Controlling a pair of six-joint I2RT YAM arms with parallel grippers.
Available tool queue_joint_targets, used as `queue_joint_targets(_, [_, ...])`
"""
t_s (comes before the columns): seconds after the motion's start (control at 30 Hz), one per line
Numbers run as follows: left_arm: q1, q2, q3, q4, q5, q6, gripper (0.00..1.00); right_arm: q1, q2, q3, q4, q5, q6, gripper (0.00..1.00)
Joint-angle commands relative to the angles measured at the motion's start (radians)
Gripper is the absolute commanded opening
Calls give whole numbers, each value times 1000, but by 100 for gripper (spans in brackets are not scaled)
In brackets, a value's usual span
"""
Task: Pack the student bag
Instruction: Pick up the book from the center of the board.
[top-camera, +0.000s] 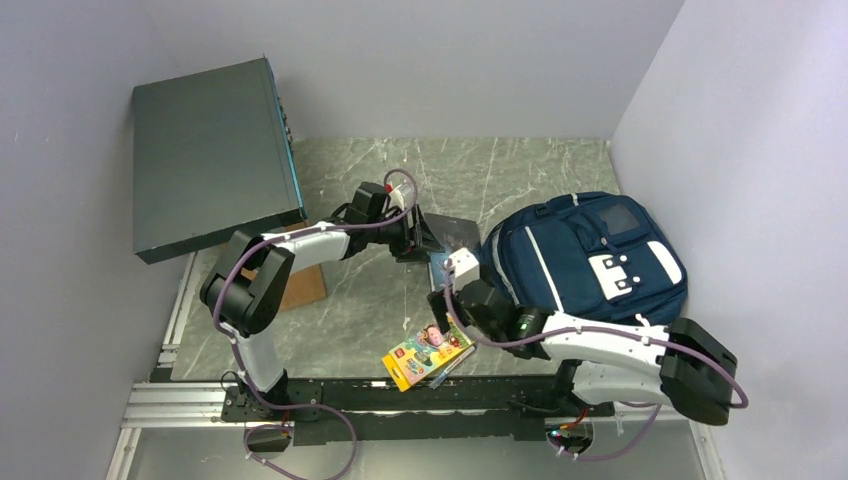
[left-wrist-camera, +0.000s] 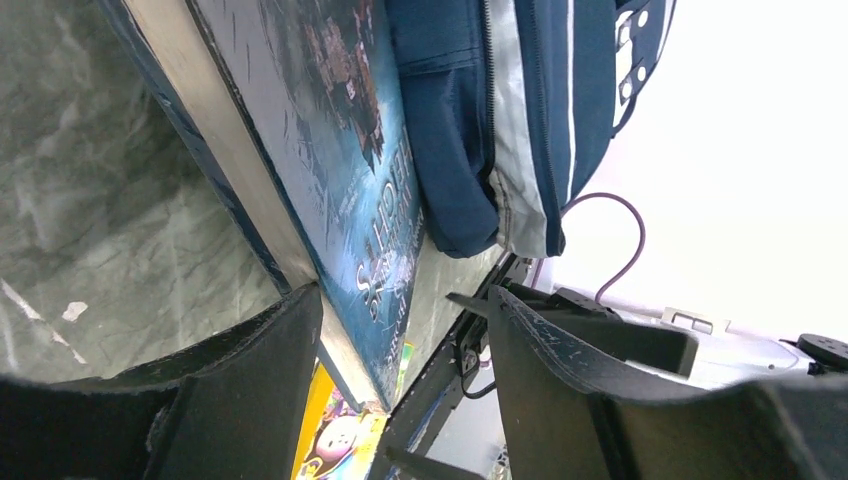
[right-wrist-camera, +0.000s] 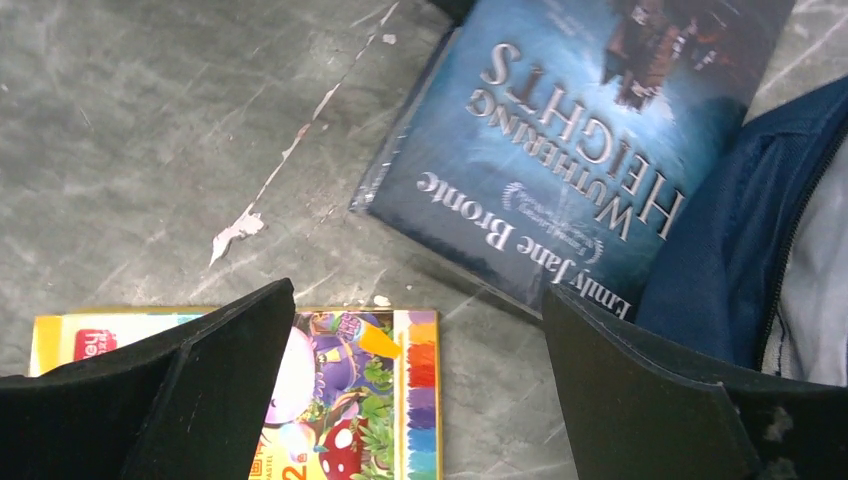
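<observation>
The blue book is leaning on the bag's zipped side (top-camera: 494, 264), so my right gripper should pick up the book and hand it to my left gripper before opening the bag.
The student bag (top-camera: 585, 255) lies flat at the right of the table, navy with pale stripes (left-wrist-camera: 530, 110) (right-wrist-camera: 720, 240). A blue book, "Wuthering Heights" (top-camera: 452, 235) (left-wrist-camera: 340, 150) (right-wrist-camera: 570, 130), rests tilted against the bag's left side. My left gripper (top-camera: 418, 238) (left-wrist-camera: 405, 295) straddles the book's end. One finger lies against the page edge, and a gap shows between the cover and the other finger. My right gripper (top-camera: 447, 298) (right-wrist-camera: 418, 300) hangs wide open and empty over bare table, between the book and a yellow pastel box (top-camera: 428, 355) (right-wrist-camera: 340, 390).
A big dark grey-green flat box (top-camera: 215, 155) stands raised at the back left, with a brown board (top-camera: 300, 282) under its near corner. Walls close in on the left, back and right. A metal rail (top-camera: 400, 392) runs along the near edge.
</observation>
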Motion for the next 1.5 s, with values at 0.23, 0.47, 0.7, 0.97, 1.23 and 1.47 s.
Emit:
queue_joint_targets(0.23, [-48,-55,68,91,80,-28,65,202,404,257,-61,777,-60,93])
queue_joint_targets(0.47, [-48,-61,66,80,76,-20,66,206,537,279,119,890,-180,56])
queue_joint_targets(0.7, [-45,-121,69,34,70,30,71,206,551,260,118,867,-142,17])
queue_joint_targets(0.97, [-8,-408,98,-234,-48,278,90,206,332,215,88,800,-106,0])
queue_joint_targets(1.23, [43,-736,150,-423,-235,533,96,100,-83,118,123,401,-77,0])
queue_joint_targets(1.47, [43,-901,67,-451,-231,704,100,-352,-208,144,42,-601,172,0])
